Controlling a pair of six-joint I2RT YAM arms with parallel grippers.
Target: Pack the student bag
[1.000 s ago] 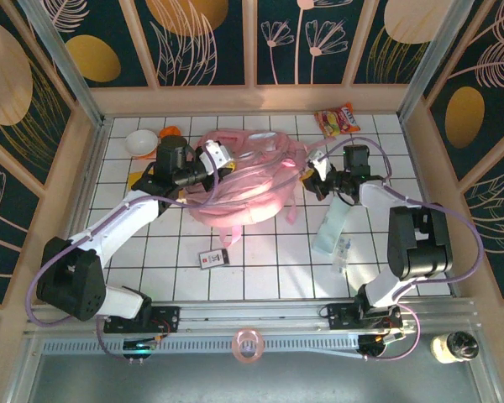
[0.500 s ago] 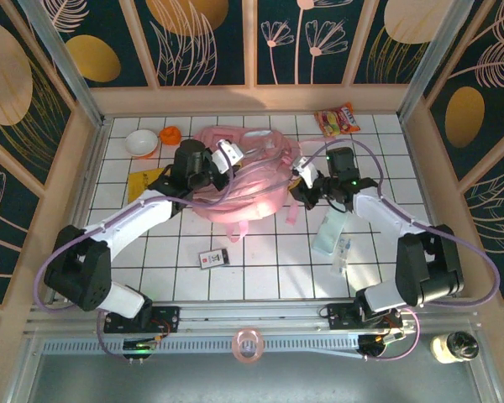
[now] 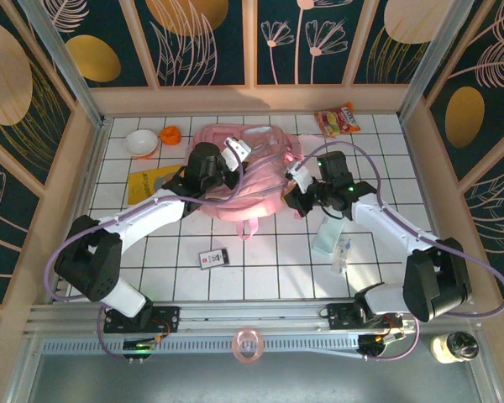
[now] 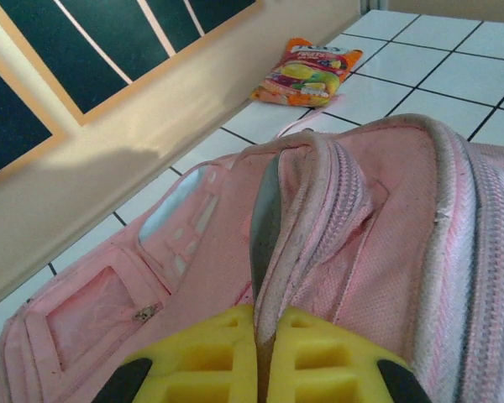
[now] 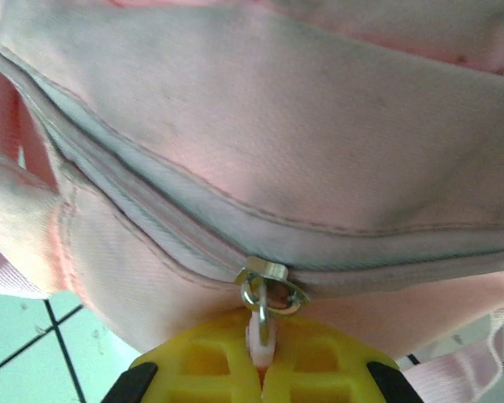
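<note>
My right gripper holds the white zipper pull (image 5: 261, 332), and the zip (image 5: 155, 186) is clear of folds. I should go on pulling along it until the bag's side opens before I release.
The pale-pink student bag (image 3: 254, 180) lies bunched at the middle back of the table. My left gripper (image 3: 235, 154) is shut on a fold of the bag's zipper edge (image 4: 273, 210) at the bag's upper left. My right gripper (image 3: 292, 186) is at the bag's right side, shut on the white zipper pull (image 5: 261, 334) that hangs from a silver slider (image 5: 267, 281). The zip line (image 5: 134, 197) runs closed across the right wrist view. The bag's front pockets with white patches (image 4: 178, 214) show in the left wrist view.
A snack packet (image 3: 337, 119) lies at the back right. A white bowl (image 3: 140, 143) and an orange thing (image 3: 170, 134) sit at the back left, with a yellow flat item (image 3: 147, 180) beside them. A small card box (image 3: 212, 258) and a white-and-mint pouch (image 3: 332, 231) lie in front.
Both arms have moved inward toward the bag's middle, and the bag has bunched up and shrunk in outline between them.
</note>
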